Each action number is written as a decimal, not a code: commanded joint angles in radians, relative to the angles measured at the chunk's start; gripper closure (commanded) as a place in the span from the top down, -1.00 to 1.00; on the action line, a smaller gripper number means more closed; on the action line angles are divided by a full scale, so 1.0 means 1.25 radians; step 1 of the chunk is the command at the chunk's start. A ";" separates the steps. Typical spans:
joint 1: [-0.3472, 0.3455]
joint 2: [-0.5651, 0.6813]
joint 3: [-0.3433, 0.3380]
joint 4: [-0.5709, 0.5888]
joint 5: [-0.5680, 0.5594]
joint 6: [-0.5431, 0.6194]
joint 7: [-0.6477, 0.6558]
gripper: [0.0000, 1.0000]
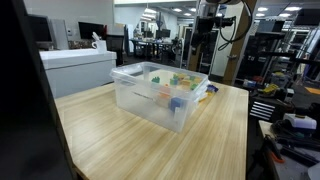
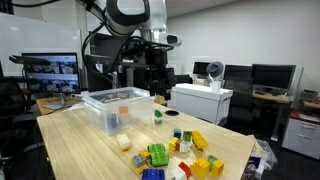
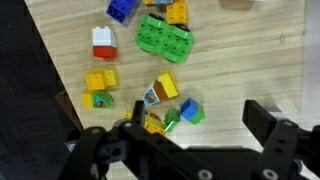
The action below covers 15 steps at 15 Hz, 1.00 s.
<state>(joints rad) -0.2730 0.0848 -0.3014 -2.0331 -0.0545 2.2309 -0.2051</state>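
Note:
I see free wood on both sides (image 3: 130,76) of the yellow block (image 2: 201,168) near the red-and-white block, so my open gripper should keep going down toward that yellow block and close there.
My gripper (image 3: 197,128) is open and empty, its two black fingers at the bottom of the wrist view. It hangs above the wooden table (image 2: 90,150), clear of everything, and also shows in an exterior view (image 2: 156,85). Right below it lie loose toy blocks: a blue-and-green block (image 3: 189,111) between the fingers, a yellow picture block (image 3: 163,88), a yellow block (image 3: 100,78), a red-and-white block (image 3: 103,42), a green plate (image 3: 165,38) and a blue block (image 3: 120,9). The same pile shows in an exterior view (image 2: 175,155).
A clear plastic bin (image 1: 145,100) holding several blocks stands on the table; it shows in both exterior views (image 2: 100,112). A white box (image 2: 200,100) sits behind the table. Desks, monitors (image 2: 50,70) and shelves surround it.

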 commanded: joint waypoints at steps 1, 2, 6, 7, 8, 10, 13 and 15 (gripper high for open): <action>-0.025 0.062 -0.014 0.023 -0.042 0.034 0.038 1.00; -0.032 0.082 -0.019 0.027 -0.045 0.048 0.048 1.00; -0.056 0.194 -0.031 0.065 -0.041 0.121 0.082 1.00; -0.060 0.216 -0.035 0.079 -0.043 0.132 0.088 1.00; -0.068 0.245 -0.039 0.099 -0.043 0.143 0.094 1.00; -0.082 0.295 -0.044 0.140 -0.039 0.151 0.105 1.00; -0.096 0.355 -0.039 0.188 -0.031 0.148 0.118 1.00; -0.101 0.390 -0.035 0.216 -0.030 0.146 0.124 1.00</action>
<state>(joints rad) -0.3849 0.5107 -0.3568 -1.8211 -0.0880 2.4090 -0.0807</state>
